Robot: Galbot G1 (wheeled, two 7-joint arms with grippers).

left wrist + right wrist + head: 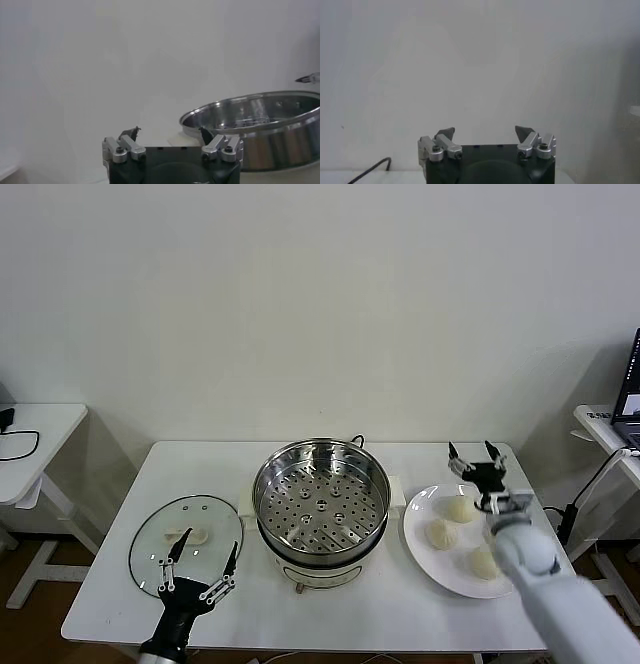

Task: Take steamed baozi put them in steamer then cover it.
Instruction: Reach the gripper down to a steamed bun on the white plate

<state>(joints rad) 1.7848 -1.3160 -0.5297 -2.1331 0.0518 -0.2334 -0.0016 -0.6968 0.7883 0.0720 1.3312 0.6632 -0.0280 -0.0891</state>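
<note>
My right gripper is pointing level at the wall (472,399) past the plate, so next I move it outward and tilt it down over the baozi at the plate's far edge (461,508).
The steel steamer (321,505) with its perforated tray stands mid-table on a cream base, with no buns in it. Three cream baozi (443,533) show on the white plate (425,559) to its right; others may be hidden behind my right arm. The glass cover (186,542) lies flat on the table to the left. My right gripper (473,453) is open, above the plate's far edge, empty. My left gripper (207,553) is open, above the cover's near edge. The steamer rim also shows in the left wrist view (255,112), beyond my left gripper (170,131).
A black cord (370,169) runs behind the steamer on the white table (120,594). A small white side table (35,429) stands at the left and another with a laptop (628,399) at the right. The wall is close behind.
</note>
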